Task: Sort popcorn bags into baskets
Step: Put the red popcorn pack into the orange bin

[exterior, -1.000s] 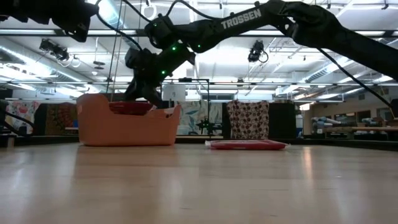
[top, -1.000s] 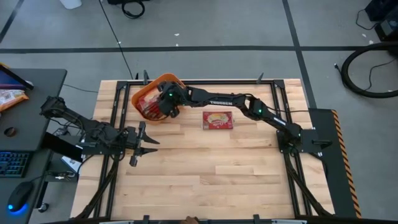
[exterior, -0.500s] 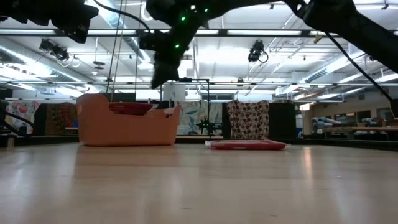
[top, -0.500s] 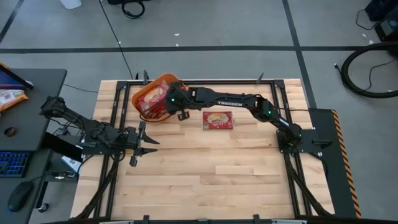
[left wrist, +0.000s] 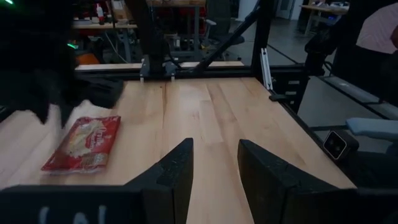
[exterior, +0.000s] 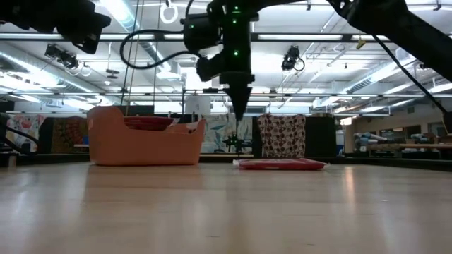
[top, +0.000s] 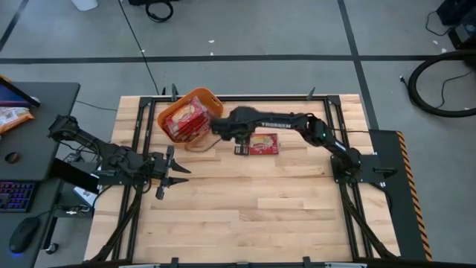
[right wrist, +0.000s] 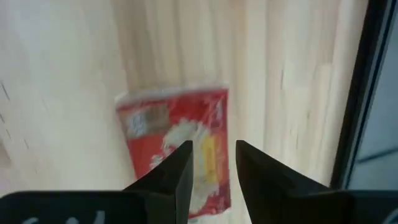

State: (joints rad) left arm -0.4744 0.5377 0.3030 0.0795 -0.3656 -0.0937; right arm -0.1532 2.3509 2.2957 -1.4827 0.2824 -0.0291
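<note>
The popcorn bag (top: 265, 144) is lying flat and has a thin, clear end seam (right wrist: 173, 93), so its wrapper will crease and fold where I pinch it when I pick it up.
The orange basket (top: 199, 97) (exterior: 145, 144) stands at the table's far left with red popcorn bags (top: 186, 120) lying in it. One more popcorn bag (top: 264, 144) (right wrist: 155, 124) (left wrist: 84, 143) lies flat on the table to the basket's right. My right gripper (top: 241, 147) (exterior: 238, 113) (right wrist: 213, 168) hangs open above that bag's left end, pointing down, well clear of it. My left gripper (top: 172, 173) (left wrist: 214, 168) waits open at the table's left side, level, with nothing between its fingers.
A black metal frame (top: 327, 112) runs around the table's far and side edges. A desk (top: 30, 149) with a keyboard and mouse stands left of the table, and a pale orange packet (top: 11, 115) lies on it. The near half of the wooden top (top: 253, 216) is bare.
My right gripper has drawn back out of the basket, sunk a little and swung toward the table's right, to above the lone bag's left end. Meanwhile it has turned and tipped from slanting to pointing almost straight down.
</note>
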